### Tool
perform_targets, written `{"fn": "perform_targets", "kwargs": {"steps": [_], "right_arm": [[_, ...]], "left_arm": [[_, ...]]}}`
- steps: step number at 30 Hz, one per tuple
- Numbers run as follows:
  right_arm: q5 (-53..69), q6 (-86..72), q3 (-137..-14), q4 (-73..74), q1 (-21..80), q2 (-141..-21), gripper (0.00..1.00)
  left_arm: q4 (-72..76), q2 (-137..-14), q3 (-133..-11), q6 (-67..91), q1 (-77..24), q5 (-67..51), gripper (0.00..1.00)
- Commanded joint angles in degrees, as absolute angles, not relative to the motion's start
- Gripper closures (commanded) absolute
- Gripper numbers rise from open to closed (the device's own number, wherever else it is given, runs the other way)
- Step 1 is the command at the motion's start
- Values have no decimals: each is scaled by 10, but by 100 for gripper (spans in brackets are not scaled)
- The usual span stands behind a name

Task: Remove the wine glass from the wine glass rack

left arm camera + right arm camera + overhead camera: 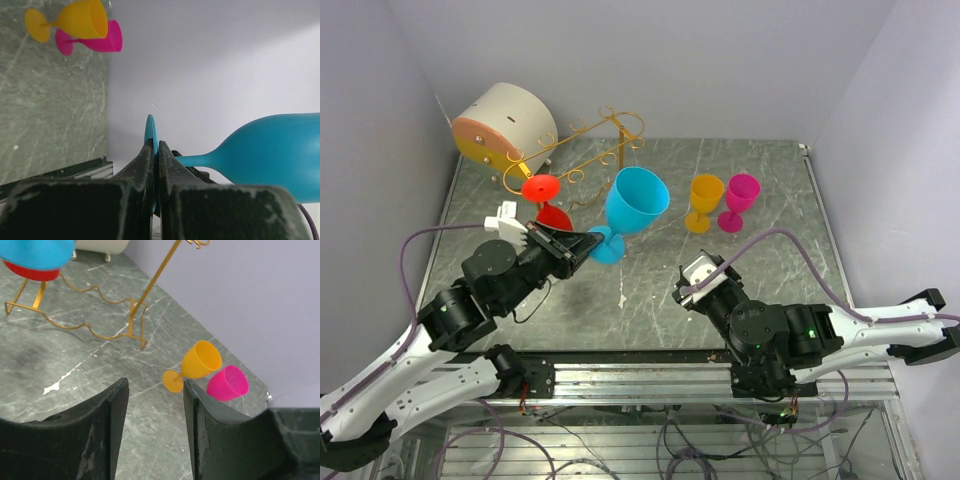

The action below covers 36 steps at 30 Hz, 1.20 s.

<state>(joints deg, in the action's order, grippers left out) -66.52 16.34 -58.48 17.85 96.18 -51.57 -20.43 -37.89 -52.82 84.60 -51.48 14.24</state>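
Observation:
My left gripper is holding the blue wine glass (608, 246) by its foot. My right gripper should grab the bowl's rim (666, 198) and stand the wine glass next to the pink glass.
My left gripper (592, 246) is shut on the flat foot (149, 131) of a blue wine glass (638, 200), which it holds in the air just in front of the wine glass rack. The blue bowl (280, 150) points away to the right in the left wrist view. The gold wire wine glass rack (588, 152) stands at the back left. A red wine glass (544, 190) hangs in it. My right gripper (155, 385) is open with nothing between its fingers, high over the table's near middle (686, 284).
An orange glass (705, 200) and a pink glass (741, 197) stand side by side at the back right, also ahead of the right gripper as orange glass (200, 361) and pink glass (227, 382). A cream drum with an orange face (503, 121) sits behind the rack. Walls close in on the left, back and right.

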Motion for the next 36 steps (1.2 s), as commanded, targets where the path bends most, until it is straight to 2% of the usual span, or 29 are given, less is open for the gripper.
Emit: {"fn": "perform_targets", "kwargs": {"steps": [1,3,6,8,11,14,16,18,24,25,26,27,29,36], "right_arm": [[-719,162,-577,148,949,-519,51],[-698,144,-580,156,906,-535,49],[-591,81,-623,213,768,-569,49],[-558,59,-641,228,729,-589,50],[-496,-18,-732,315,661,-651,51],[-363,-100,-830,403,582,-702,55],[-254,-128,-871,423,549,-711,69],[-157,-146,-903,425,539,-705,100],[164,-177,-942,388,539,-678,98],[186,-186,-949,391,539,-678,83],[191,-191,-956,396,539,-676,70],[184,-194,-962,403,539,-674,64],[146,-193,-975,421,539,-671,56],[93,-177,-988,459,539,-670,55]], "left_arm": [[-255,-339,-534,811,-513,224,93],[-271,-320,-536,805,-513,241,93],[-301,-298,-548,795,-513,261,93],[-322,-289,-561,786,-514,272,93],[-348,-283,-583,767,-513,282,93],[-368,-287,-604,739,-513,287,93],[-381,-293,-619,710,-513,291,93],[-402,-302,-636,682,-514,294,93],[-413,-361,-672,567,-514,254,93],[-411,-375,-675,551,-514,243,93],[-412,-386,-679,541,-514,233,93],[-414,-396,-682,532,-513,226,93],[-414,-409,-681,518,-514,218,93],[-411,-396,-671,502,-514,216,93]]}}
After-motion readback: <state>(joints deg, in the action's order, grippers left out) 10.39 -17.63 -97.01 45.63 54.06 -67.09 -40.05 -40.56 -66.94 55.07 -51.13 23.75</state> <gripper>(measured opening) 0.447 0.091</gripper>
